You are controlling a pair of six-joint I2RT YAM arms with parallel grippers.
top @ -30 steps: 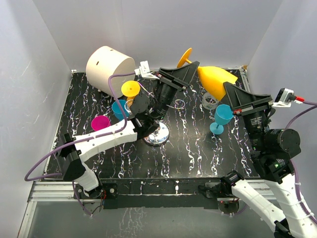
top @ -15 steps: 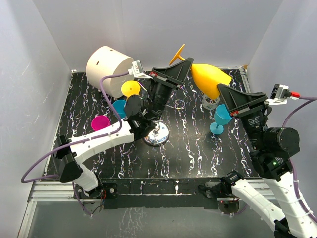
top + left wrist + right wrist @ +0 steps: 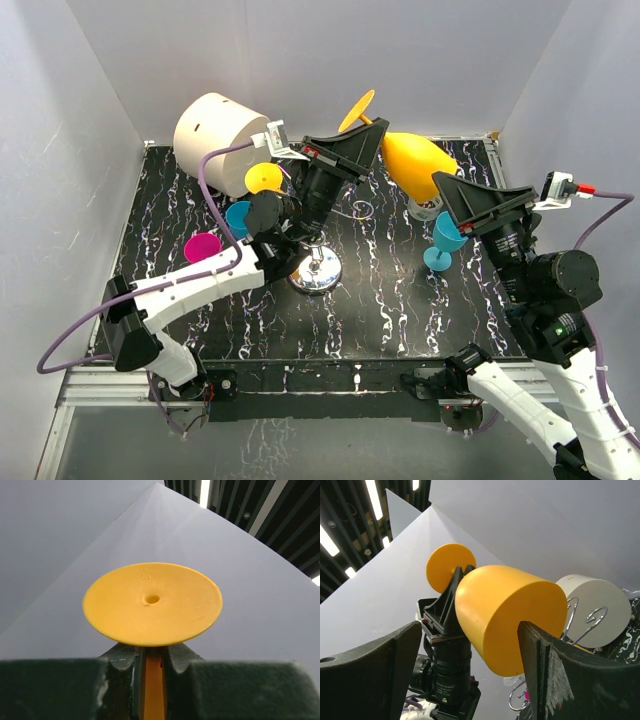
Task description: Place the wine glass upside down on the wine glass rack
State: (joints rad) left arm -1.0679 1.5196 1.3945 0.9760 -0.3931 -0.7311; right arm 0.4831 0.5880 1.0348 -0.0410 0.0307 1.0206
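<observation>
The robot's left gripper is covering the orange wine glass's stem (image 3: 366, 120), which has to go into the rack, so the right gripper should move off the glass's bowl and take the round foot (image 3: 355, 110) of the glass.
The orange wine glass (image 3: 413, 160) hangs in the air near the back of the table, lying almost sideways with its foot (image 3: 357, 108) towards the back wall. My left gripper (image 3: 376, 131) is shut on its stem (image 3: 154, 685), just below the round foot (image 3: 152, 602). My right gripper (image 3: 443, 187) is open, its fingers either side of the bowl (image 3: 512, 615); the left finger (image 3: 380, 665) stands well off it. The wine glass rack (image 3: 317, 270) stands mid-table under the left arm, its wire arms (image 3: 592, 617) showing in the right wrist view.
A cream cylinder (image 3: 218, 130) lies at the back left. Yellow (image 3: 264, 180), blue (image 3: 240, 215) and magenta (image 3: 202, 247) glasses stand left of the rack. A teal glass (image 3: 448, 238) and a clear ring-shaped thing (image 3: 425, 205) sit under the right gripper.
My left gripper closed on the stem. My right gripper has let go of the bowl and opened wide. The glass has shifted a little left.
</observation>
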